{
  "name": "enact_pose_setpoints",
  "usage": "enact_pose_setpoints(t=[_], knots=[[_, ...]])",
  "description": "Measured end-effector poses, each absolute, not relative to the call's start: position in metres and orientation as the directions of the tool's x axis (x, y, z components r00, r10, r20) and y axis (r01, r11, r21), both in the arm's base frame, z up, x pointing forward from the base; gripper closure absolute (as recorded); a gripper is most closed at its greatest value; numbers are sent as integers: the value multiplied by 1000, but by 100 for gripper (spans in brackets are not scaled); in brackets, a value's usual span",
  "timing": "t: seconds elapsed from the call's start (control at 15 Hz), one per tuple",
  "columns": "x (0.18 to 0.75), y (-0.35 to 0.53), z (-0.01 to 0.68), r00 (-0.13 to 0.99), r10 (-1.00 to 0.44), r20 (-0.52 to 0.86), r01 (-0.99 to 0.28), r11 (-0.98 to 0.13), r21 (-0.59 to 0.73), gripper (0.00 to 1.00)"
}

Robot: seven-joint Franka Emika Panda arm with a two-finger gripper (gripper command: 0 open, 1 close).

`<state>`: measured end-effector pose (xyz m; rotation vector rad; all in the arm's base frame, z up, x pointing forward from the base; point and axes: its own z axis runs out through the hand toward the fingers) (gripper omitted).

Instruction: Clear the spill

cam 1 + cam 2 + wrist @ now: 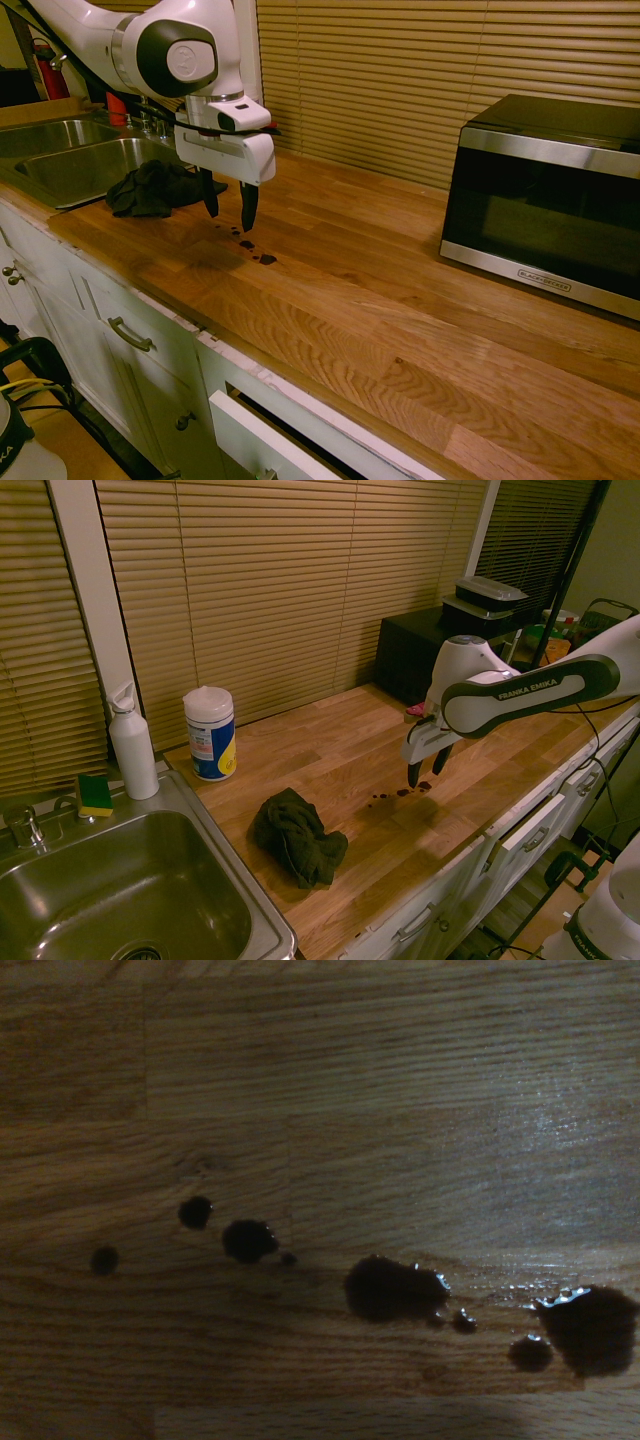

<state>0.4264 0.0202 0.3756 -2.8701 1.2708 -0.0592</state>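
My gripper will drag the dark rumpled cloth across the spill (pixel 248 245), and the spill will then come off the countertop, because the dark drops shine with wet highlights (pixel 565 1298).
The spill (pixel 252 247) is a short trail of small dark drops and blotches on the wooden countertop (pixel 400 300). It shows in the second exterior view as the spill (pixel 402 792) and close up in the wrist view as the spill (pixel 395 1288). My gripper (pixel 229 212) hangs just above the drops, open, with nothing between its dark fingers. From the other side the gripper (pixel 426 770) stands over the right end of the trail. A dark rumpled cloth (pixel 152 188) lies on the counter beside the sink, apart from the gripper; the cloth (pixel 297 836) is left of the spill there.
A steel sink (pixel 60 160) sits at the counter's end. A microwave (pixel 548 200) stands at the other side. A wipes canister (pixel 210 733), a white bottle (pixel 132 742) and a sponge (pixel 94 795) stand by the blinds behind the sink.
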Motion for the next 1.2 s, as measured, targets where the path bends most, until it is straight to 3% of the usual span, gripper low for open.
enact_pose_setpoints(t=[0.6,1.2], knots=[[427,50,378,698,-715,36,-714,-699,-24,0],[429,155,391,737,-675,39,-669,-737,-94,0]])
